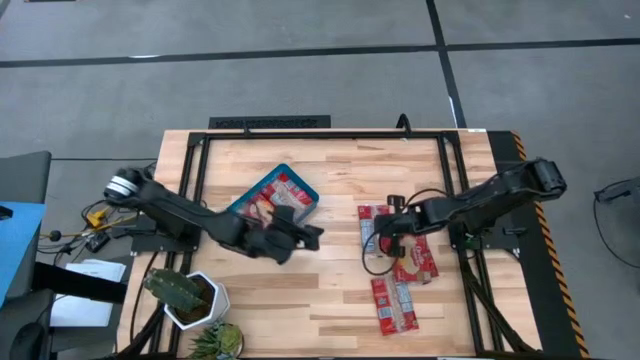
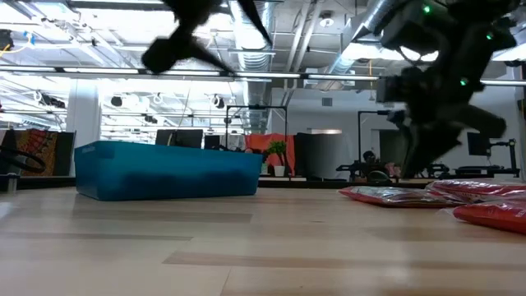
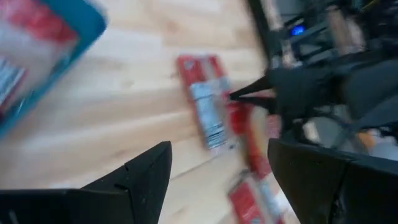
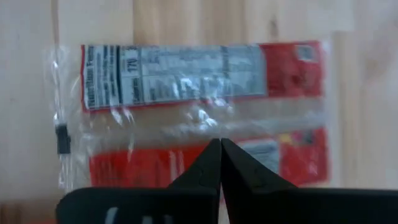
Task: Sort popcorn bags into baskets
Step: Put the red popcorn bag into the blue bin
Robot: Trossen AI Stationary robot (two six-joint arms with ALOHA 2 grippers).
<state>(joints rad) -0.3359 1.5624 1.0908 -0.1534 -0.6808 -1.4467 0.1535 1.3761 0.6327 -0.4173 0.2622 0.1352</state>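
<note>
The clear-wrapped packet (image 1: 369,224) is thin and lies flat in its loose film (image 3: 217,93), so its middle will gather into a fold when I pinch it and lift it.
The teal-blue tray (image 1: 243,200) stands left of the table's middle with red packets (image 1: 280,190) lying in it; it also shows in the low view (image 2: 164,173). Several more red packets lie flat on the wood to the right (image 1: 368,225) (image 1: 418,262) (image 1: 395,305). My left gripper (image 1: 310,235) is open and empty, raised above the table just right of the tray (image 3: 217,149). My right gripper (image 1: 385,228) is shut, its fingertips (image 4: 221,144) over a clear-wrapped red packet (image 4: 186,74) at the left end of the group. My right gripper's shut fingertips come from above over the near part of the clear-wrapped packet (image 4: 205,134), which lies flat on the table. I cannot tell whether they touch it.
A white hexagonal cactus pot (image 1: 195,298) and a second small plant (image 1: 218,340) stand at the near left corner. A black frame (image 1: 320,135) runs round the tabletop. A dark cable loop (image 1: 375,262) hangs from my right arm, over the packets. Bare wood shows along the near middle (image 1: 300,310).
</note>
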